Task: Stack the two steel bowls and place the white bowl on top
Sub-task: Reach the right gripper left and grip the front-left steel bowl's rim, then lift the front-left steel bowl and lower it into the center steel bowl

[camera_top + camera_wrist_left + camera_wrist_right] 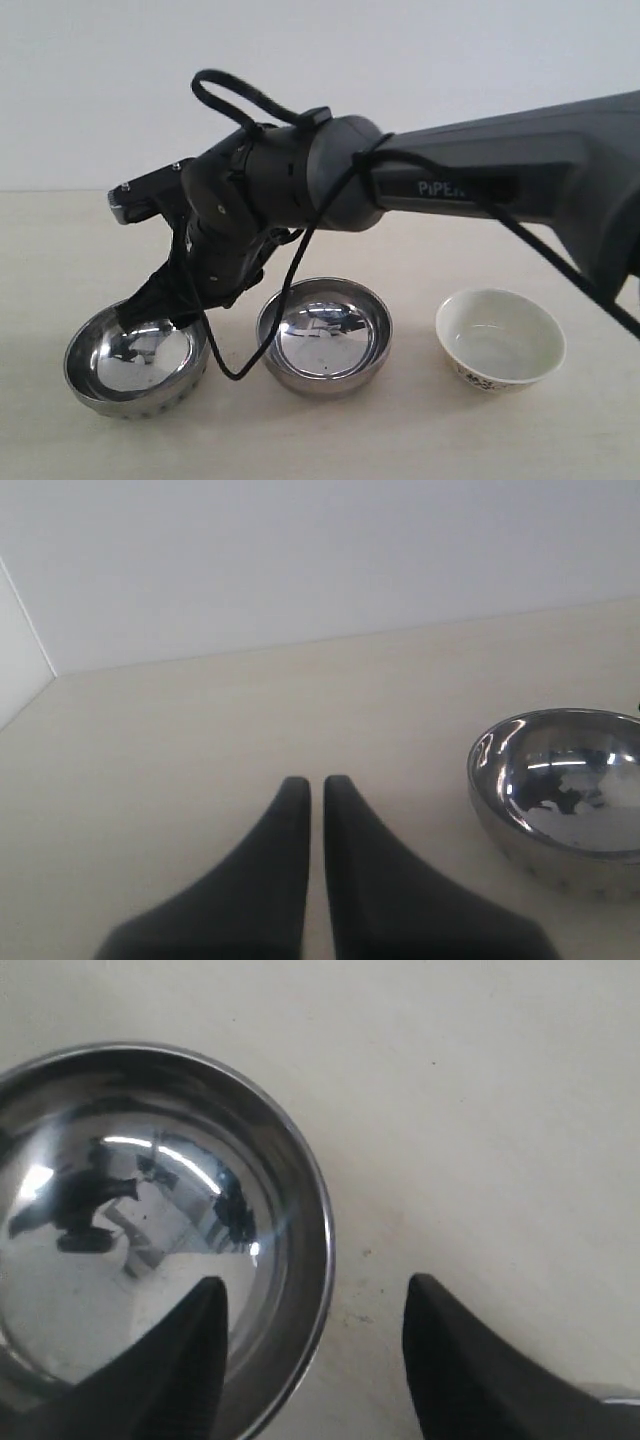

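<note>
I expect the left steel bowl to fit inside the center steel bowl, nearly rim to rim, when I lower it in. Their wide rims match and their sides taper.
Three bowls stand in a row on the table. The dimpled steel bowl is at the left, the smooth steel bowl in the middle, and the white bowl, with a dark pattern low on its side, at the right. My right gripper reaches across to the dimpled bowl. It is open and straddles the rim, one finger over the inside and one outside. My left gripper is shut on nothing over bare table, with the dimpled bowl off to its side.
The right arm and its looping black cable stretch above the smooth bowl. The beige tabletop runs back to a white wall. The left arm does not show in the exterior view.
</note>
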